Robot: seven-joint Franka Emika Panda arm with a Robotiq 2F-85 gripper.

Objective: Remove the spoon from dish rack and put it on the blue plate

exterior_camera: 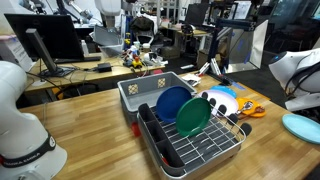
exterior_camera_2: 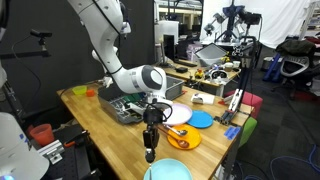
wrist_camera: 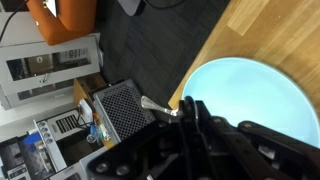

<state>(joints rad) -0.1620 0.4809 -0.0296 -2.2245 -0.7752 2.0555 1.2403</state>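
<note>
My gripper should now go outward and down until the spoon [wrist_camera: 153, 105] touches the plate [wrist_camera: 242, 98], because the spoon hangs low over the rim of the empty pale blue plate.
My gripper [exterior_camera_2: 150, 154] slants steeply down over the near end of the wooden table, just above the pale blue plate [exterior_camera_2: 168, 171]. It is shut on a metal spoon. In the wrist view the spoon's silver end [wrist_camera: 153, 104] sticks out sideways from between my fingers [wrist_camera: 186, 116], beside the pale blue plate [wrist_camera: 250, 95] and over its rim. The silver wire dish rack [exterior_camera: 200, 152] stands in the middle of the table, also seen behind my arm in an exterior view [exterior_camera_2: 124, 108]. The pale blue plate also shows at the frame edge in an exterior view [exterior_camera: 303, 127]; my gripper is out of that view.
A green plate [exterior_camera: 193, 117] and a royal-blue plate [exterior_camera: 172, 102] stand in the rack, with a grey tub [exterior_camera: 148, 88] behind. An orange plate [exterior_camera_2: 181, 139], a white plate [exterior_camera_2: 178, 114] and a blue disc [exterior_camera_2: 202, 119] lie nearby. The table edge and dark floor [wrist_camera: 150, 50] are close.
</note>
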